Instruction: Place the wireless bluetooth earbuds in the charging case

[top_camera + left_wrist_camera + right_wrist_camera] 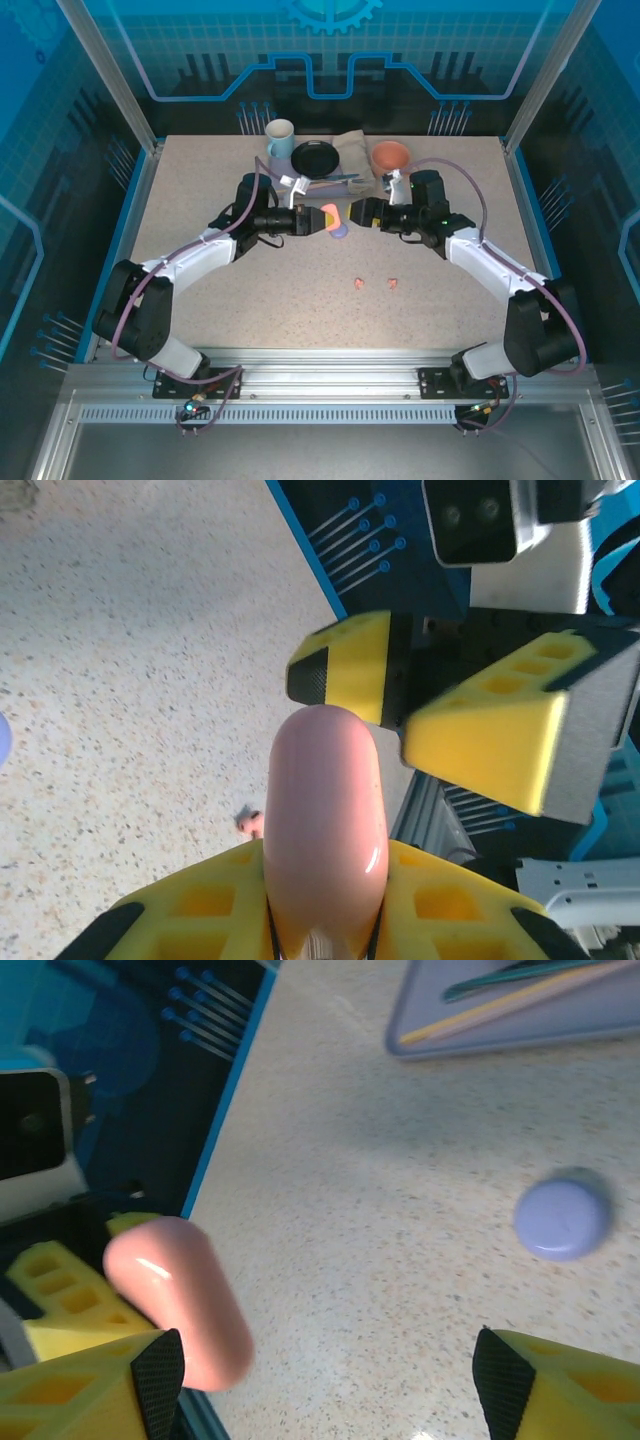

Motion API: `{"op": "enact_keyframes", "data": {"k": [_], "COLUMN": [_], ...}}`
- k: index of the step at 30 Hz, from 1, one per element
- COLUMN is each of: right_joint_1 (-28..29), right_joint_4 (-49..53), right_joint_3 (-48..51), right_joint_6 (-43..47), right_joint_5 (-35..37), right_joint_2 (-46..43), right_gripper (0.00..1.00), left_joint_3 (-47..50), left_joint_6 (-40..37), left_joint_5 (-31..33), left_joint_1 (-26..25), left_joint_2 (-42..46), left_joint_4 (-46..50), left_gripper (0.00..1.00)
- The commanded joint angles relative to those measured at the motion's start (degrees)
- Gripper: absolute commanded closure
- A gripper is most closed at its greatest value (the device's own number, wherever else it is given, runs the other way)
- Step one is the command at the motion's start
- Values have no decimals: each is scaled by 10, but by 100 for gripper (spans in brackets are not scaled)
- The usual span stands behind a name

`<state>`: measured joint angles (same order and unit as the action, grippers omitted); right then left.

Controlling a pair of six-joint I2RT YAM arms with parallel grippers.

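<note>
The charging case [172, 1290] is closed in my left gripper. Next, my right gripper swings the lid [218, 1305] open and pinches its edge before I put the earbuds in.
My left gripper [312, 218] is shut on a salmon-pink charging case [327, 216], held above the middle of the table. In the left wrist view the smooth pink case [325, 820] stands up between my yellow fingers [200, 905]. My right gripper [354, 213] faces it from the right, open, with nothing between its fingertips [500, 1375]. The pink case [180, 1300] lies just beside its left fingertip. A lilac case [340, 232] rests on the table below, also seen in the right wrist view [562, 1218]. Two pink earbuds [358, 282] [392, 283] lie nearer the front; one earbud [250, 823] shows beside the case.
At the back of the table stand a pale mug [280, 138], a black plate [316, 157] and an orange bowl [391, 154]. A lilac tray [520, 1030] with thin sticks lies behind the grippers. Blue side walls border the table.
</note>
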<state>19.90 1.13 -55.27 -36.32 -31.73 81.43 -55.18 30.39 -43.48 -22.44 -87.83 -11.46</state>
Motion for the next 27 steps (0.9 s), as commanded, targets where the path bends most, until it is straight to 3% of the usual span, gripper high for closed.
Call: {"op": "enact_keyframes", "data": {"k": [1,13,22,27], "right_joint_1": [21,30,-27,-35], "right_joint_4": [-54,-61,-85,-70], "right_joint_3": [5,-1,45,65], "right_joint_6": [30,27,-1,2], "right_joint_5": [-33,-18,-2,-5], "right_joint_2": [-4,61,80,48], "right_gripper": [22,28,34,35], "left_joint_3": [-24,-35,-36,-34], "left_joint_6": [-32,-32,-33,-38], "left_joint_5": [-41,-43,-43,-45], "left_joint_1": [2,2,2,3], "left_joint_2": [5,16,30,31], "left_joint_4": [50,58,58,64], "left_gripper": [96,97,100,100]}}
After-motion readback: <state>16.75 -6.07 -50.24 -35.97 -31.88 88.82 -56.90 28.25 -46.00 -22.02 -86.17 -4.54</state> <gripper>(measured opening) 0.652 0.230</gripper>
